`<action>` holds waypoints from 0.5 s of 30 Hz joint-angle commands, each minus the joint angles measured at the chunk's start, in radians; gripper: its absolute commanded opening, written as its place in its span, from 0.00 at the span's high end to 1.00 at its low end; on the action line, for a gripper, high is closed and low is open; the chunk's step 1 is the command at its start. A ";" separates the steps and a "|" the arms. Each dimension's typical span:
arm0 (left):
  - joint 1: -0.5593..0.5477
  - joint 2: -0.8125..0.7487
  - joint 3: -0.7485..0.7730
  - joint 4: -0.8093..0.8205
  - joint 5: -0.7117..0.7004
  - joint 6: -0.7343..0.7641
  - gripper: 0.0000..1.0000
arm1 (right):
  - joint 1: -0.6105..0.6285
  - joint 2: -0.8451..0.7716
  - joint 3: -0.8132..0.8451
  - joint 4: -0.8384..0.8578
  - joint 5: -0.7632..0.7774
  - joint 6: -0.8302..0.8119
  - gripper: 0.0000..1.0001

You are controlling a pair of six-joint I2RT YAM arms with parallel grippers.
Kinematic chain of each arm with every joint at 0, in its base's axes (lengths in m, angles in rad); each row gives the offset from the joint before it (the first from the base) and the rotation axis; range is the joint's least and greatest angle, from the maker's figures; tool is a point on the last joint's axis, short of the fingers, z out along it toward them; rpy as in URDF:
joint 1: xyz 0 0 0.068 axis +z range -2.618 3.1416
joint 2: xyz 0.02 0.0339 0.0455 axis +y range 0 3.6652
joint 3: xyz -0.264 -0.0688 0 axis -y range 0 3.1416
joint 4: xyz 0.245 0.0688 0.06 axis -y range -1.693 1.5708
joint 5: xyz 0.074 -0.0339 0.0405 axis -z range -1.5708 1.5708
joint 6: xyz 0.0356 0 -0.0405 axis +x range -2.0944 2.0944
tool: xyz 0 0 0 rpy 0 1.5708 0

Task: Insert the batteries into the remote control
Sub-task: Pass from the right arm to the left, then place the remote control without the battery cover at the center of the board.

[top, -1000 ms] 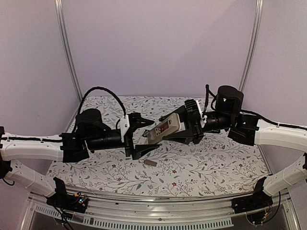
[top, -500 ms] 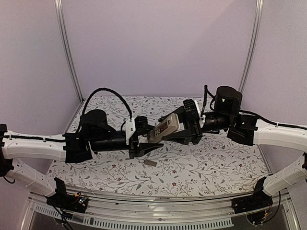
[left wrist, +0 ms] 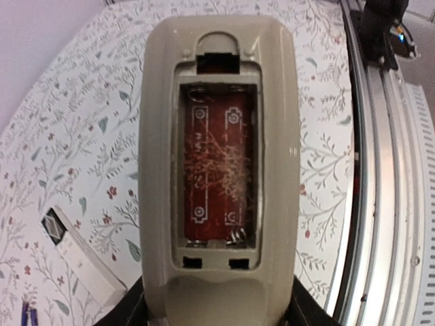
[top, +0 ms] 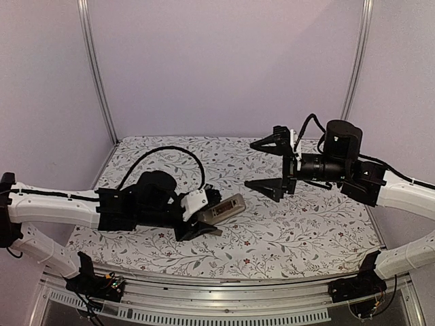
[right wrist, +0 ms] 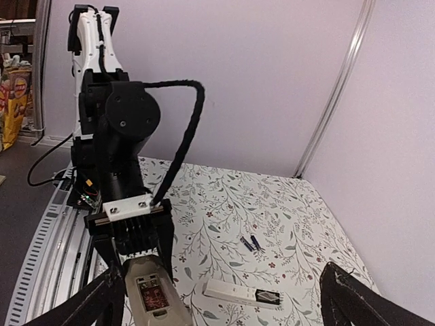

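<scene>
My left gripper should put down the remote control [top: 228, 208] it is holding and go get a battery [right wrist: 255, 242], because the batteries are far from my right gripper.
My left gripper [top: 202, 216] is shut on the near end of the beige remote control [top: 222, 208], low over the table's front left. The left wrist view shows the remote control [left wrist: 217, 136] back side up, its battery bay open with a red board and bare springs inside. Black fingers [left wrist: 129, 309] clamp its lower end. Two batteries [right wrist: 251, 243] lie side by side on the floral cloth, apart from both grippers; a dark bit at the left wrist view's bottom left corner may be them. My right gripper [top: 270, 166] hangs open and empty above the table's right middle.
A slim white bar with a black end [right wrist: 242, 294] lies on the cloth between the remote and the batteries, also seen as the white bar [left wrist: 78, 255] beside the remote. A metal rail [left wrist: 387, 204] runs along the table's near edge. Purple walls close the back and sides.
The right gripper has let go of the remote, opened wide and drawn back to the right. The left gripper closed on the remote and carried it down and to the left.
</scene>
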 commanded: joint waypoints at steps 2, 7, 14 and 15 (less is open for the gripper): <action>-0.023 0.166 0.014 -0.222 0.053 -0.013 0.84 | -0.036 -0.058 -0.034 -0.071 0.155 0.034 0.01; -0.031 0.312 0.055 -0.224 0.070 0.048 0.84 | -0.038 -0.048 -0.042 -0.072 0.146 0.040 0.01; -0.031 0.486 0.157 -0.294 0.105 0.117 0.69 | -0.038 -0.045 -0.047 -0.072 0.139 0.034 0.01; -0.030 0.500 0.163 -0.295 0.095 0.124 0.64 | -0.038 -0.045 -0.048 -0.069 0.139 0.034 0.01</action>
